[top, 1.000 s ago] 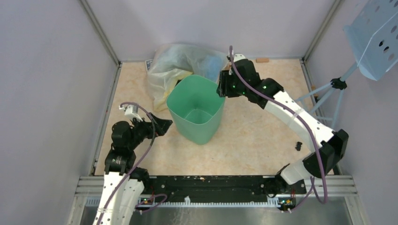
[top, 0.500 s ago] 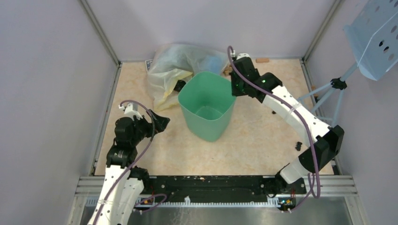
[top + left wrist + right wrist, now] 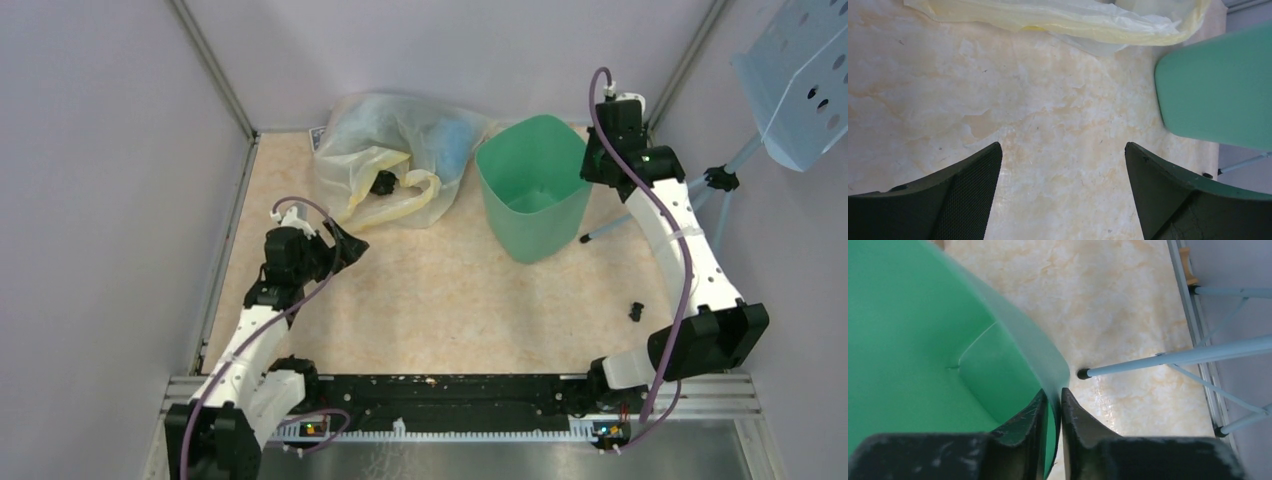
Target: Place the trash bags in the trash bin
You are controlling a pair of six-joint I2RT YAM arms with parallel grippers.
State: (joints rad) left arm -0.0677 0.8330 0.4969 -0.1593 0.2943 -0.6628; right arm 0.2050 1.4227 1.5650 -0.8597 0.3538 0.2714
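I should expect a crumpled black trash bag hidden inside when I lift the translucent bag's rim (image 3: 372, 135), because a black bit (image 3: 384, 182) shows at its opening.
The mint-green trash bin (image 3: 535, 225) stands upright at the back right of the floor. My right gripper (image 3: 598, 165) is shut on its right rim, one finger inside the wall and one outside, as the right wrist view (image 3: 1053, 392) shows; the bin (image 3: 923, 330) looks empty there. My left gripper (image 3: 345, 245) is open and empty, low over bare floor at the left, in the left wrist view (image 3: 1063, 145). The bin's side (image 3: 1218, 95) shows at that view's right. No large black trash bag is in view; only a small black bit (image 3: 383, 183) shows at the clear bag's mouth.
A large translucent yellowish bag (image 3: 400, 150) with blue contents lies at the back left, its edge in the left wrist view (image 3: 1058, 17). A pale blue perforated tray (image 3: 800, 80) stands on a tripod; one leg (image 3: 1168, 360) ends just right of the bin. A small black piece (image 3: 636, 311) lies on the floor at right.
My right arm has carried the bin from the middle of the floor to the back right. My left gripper has moved a little farther from the base, toward the clear bag.
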